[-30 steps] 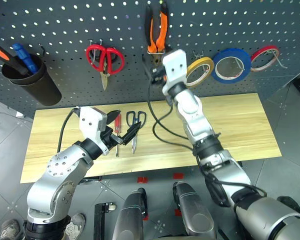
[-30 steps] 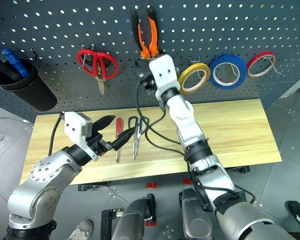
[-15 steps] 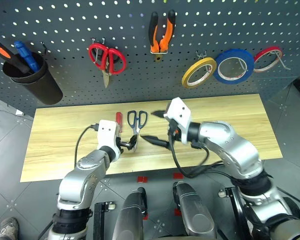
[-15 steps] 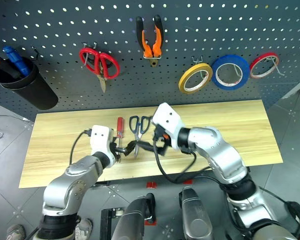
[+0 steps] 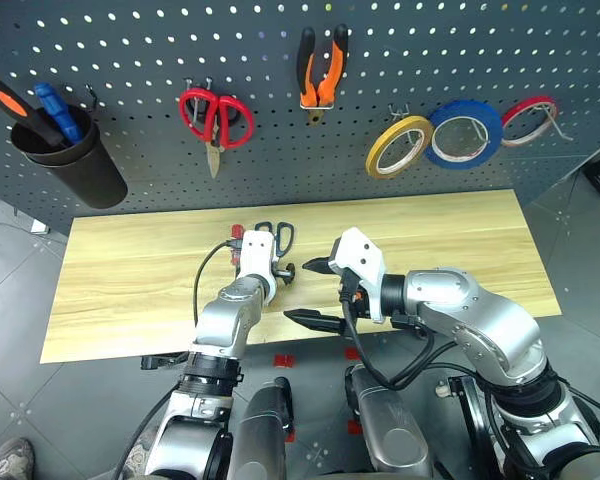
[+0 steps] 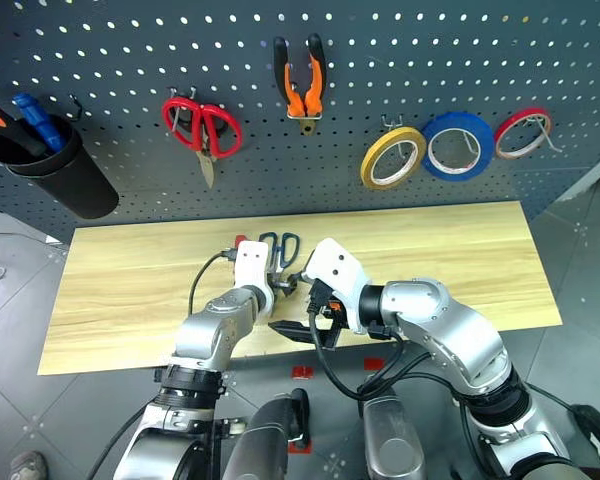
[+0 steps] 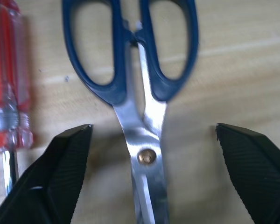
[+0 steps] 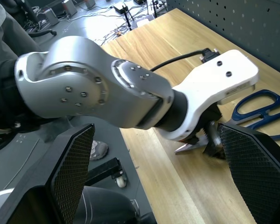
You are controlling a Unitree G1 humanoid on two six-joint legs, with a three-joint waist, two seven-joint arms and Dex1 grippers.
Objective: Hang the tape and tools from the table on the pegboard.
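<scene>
Other screwdriver handles (image 5: pixel 58 112) poke up above the black cup's rim. The red-handled screwdriver (image 5: pixel 237 238) will stand there with its handle up when I lower it into the cup.
The dark blue-handled scissors (image 7: pixel 130 70) lie flat on the table (image 5: pixel 450 230). My left gripper (image 7: pixel 152 127) is low over them and open, one finger on each side of the steel blades with a gap either side. The red-handled screwdriver (image 7: pixel 7 93) lies just beside the scissors. On the pegboard (image 5: pixel 130 60) hang the orange-and-black pliers (image 5: pixel 320 65) and the yellow tape (image 5: pixel 398 145). My right gripper (image 5: pixel 300 291) hovers at the table's near edge, pointing toward the left arm. It is wide open and holds nothing.
Red-handled scissors (image 5: pixel 213 115), a blue roll (image 5: pixel 463 132) and a thin red-and-white roll (image 5: pixel 530 115) also hang on the board. A black cup (image 5: pixel 65 160) with orange- and blue-handled screwdrivers hangs at the far left. Bare wood stretches to both sides of the arms.
My right gripper left the pliers on their hook and dropped back to the table's near edge. My left gripper sank to the right over the blue scissors, its fingers narrowing a little.
</scene>
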